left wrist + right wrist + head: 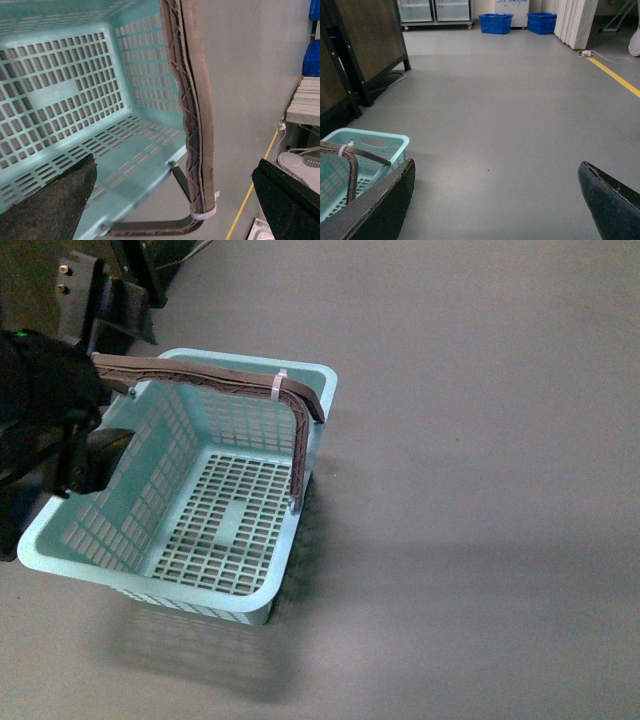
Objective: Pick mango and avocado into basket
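Note:
I expect the light teal basket (225, 525) to hang open side up when I carry it, because a white zip tie (279, 385) holds the basket's brown handles together over the basket's opening.
The light teal basket (250, 365) is empty and tilted, with its shadow on the grey floor below it. Its two brown handles (210, 373) are up together, bound by a white zip tie (279, 386). My left gripper (85, 455) is at the basket's left wall, open. In the left wrist view the handles (197, 125) run between its spread fingers (50, 205), one finger over the basket's slotted wall (75, 85). My right gripper (495, 172) is open and empty over bare floor, with the basket (370, 140) off to one side. Mango and avocado are out of view.
A dark stand (110, 300) is behind the basket at the far left. The right wrist view shows a dark cabinet (365, 35), two blue crates (496, 22) far off, and a yellow floor line (615, 75).

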You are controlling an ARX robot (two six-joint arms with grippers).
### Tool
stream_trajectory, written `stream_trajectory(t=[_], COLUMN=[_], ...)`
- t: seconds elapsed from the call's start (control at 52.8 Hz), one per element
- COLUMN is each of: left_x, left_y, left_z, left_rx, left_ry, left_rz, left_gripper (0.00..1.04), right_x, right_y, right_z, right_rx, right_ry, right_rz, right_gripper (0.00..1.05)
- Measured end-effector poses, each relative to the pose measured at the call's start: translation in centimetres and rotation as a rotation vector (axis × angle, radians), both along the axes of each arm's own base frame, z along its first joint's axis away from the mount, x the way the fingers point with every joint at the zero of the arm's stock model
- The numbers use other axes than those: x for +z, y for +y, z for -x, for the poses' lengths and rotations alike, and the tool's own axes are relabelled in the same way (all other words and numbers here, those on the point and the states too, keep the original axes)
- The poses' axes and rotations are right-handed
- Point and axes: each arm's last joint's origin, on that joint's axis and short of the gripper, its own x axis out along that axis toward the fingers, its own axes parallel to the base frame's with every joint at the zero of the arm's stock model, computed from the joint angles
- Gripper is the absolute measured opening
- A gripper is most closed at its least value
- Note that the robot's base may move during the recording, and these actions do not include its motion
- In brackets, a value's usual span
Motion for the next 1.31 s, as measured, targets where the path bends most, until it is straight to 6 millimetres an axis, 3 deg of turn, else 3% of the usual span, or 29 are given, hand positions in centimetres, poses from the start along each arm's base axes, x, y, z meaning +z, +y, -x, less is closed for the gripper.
stream_trajectory(t=[0.227,0.569,0.948,1.156,1.308], left_x=[-1.9,-3.5,-4.8,-4.2,-1.7], left_y=[-2.3,-2.6,-2.3,-2.4,-2.0], left_z=[-5.9,-8.5,-9.7,-8.4,-5.8], left_rx=[0.016,0.041,0.106,0.133,0.152], left_ry=[-0.030,-0.050,0.013,0.022,-0.003], left_rz=[0.003,-0.008,-0.024,0.051,0.098], left_gripper=[0.96,0.96,0.23,0.17,0.17], right_x=[0.0,0.0,0.0,0.0,0.0], right_y=[0.0,0.0,0.0,0.0,0.0], right_z=[0.0,0.0,0.0,0.0,0.0], right_rx=[0.000,0.000,0.000,0.000,0.000], right_ry=[0.000,0.000,0.000,0.000,0.000], right_rz=[0.000,0.000,0.000,0.000,0.000], right_gripper=[0.96,0.96,0.96,0.96,0.96])
